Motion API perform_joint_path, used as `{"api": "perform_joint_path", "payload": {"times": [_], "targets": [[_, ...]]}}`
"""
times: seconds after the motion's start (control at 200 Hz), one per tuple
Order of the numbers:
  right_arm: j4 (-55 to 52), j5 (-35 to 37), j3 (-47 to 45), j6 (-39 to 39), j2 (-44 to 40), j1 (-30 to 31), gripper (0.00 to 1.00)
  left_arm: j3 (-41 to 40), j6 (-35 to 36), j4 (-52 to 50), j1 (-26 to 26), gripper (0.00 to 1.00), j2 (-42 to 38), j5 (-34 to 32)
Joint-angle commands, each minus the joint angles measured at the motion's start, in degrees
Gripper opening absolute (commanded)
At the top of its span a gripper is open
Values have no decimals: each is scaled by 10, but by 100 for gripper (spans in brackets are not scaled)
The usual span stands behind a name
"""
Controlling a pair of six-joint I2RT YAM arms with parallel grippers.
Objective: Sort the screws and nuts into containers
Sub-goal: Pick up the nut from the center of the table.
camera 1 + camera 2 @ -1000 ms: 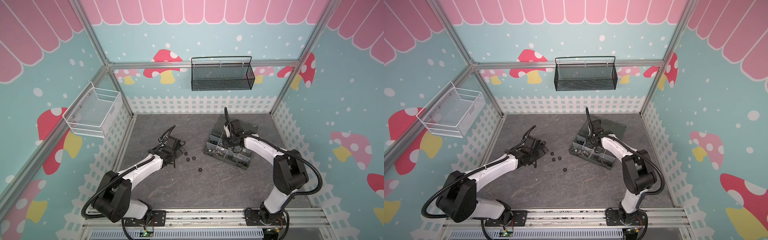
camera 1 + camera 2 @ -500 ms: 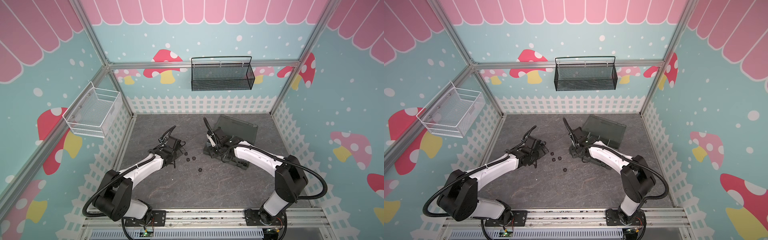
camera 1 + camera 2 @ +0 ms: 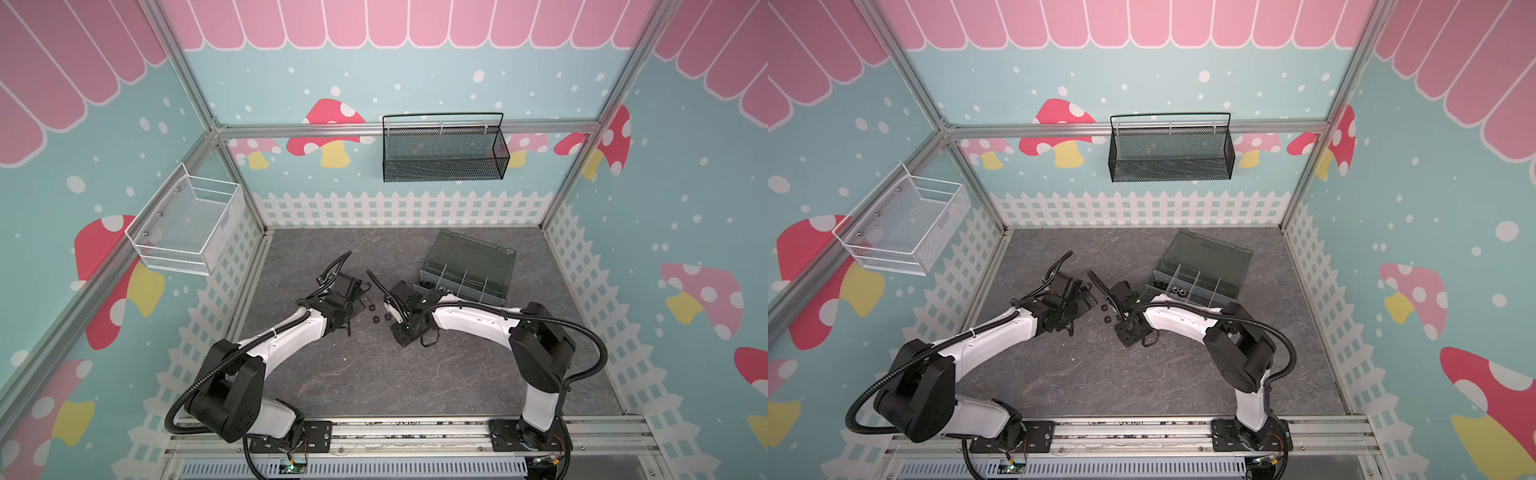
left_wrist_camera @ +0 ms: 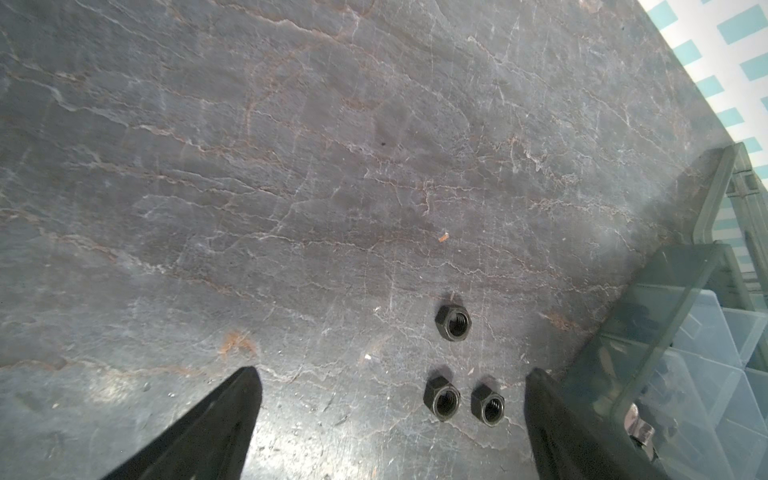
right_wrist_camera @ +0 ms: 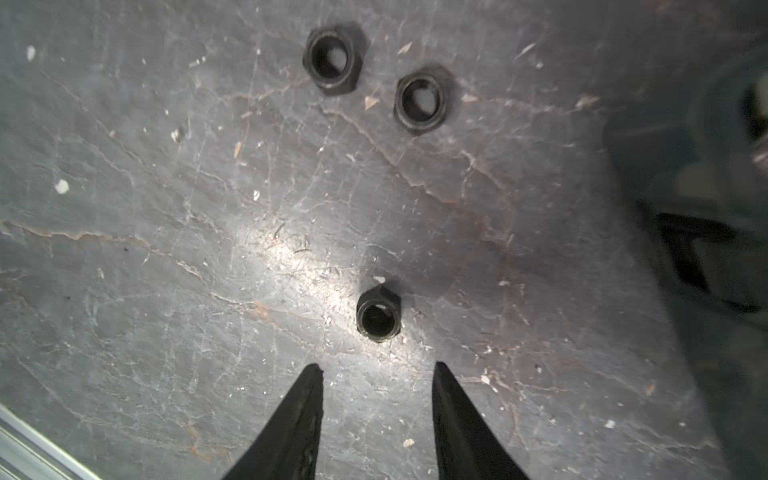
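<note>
The lone black nut is clear of the other nuts and lined up with my right gripper's open fingers, so I should keep lowering them until they are around it.
Three black nuts lie on the slate floor between my two grippers in both top views. My left gripper stands wide open above the floor, with those nuts lying beyond its fingertips. My right gripper is open about halfway and empty, tips down, with one black nut just ahead of them and two more farther off. The containers are cells of the grey organizer, lid open, holding silver nuts. No screws show plainly.
A black mesh basket hangs on the back wall and a white wire basket on the left wall. The organizer's corner sits close beside my left gripper's finger. An aluminium rail runs along the front edge.
My right arm has swung from over the organizer to the left and down to the floor beside the loose nuts. The left arm and the nuts have stayed put.
</note>
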Motion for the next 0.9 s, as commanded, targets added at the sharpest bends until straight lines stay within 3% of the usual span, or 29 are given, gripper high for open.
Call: {"api": "perform_joint_path", "payload": {"times": [0.0, 0.385, 0.896], "targets": [[-18, -11, 22, 2, 26, 1, 46, -6, -10, 4, 5, 100, 1, -7], [-17, 18, 46, -6, 71, 1, 45, -14, -11, 3, 10, 100, -3, -3], [-22, 14, 32, -12, 86, 1, 34, -28, -21, 4, 20, 100, -14, -7]]}}
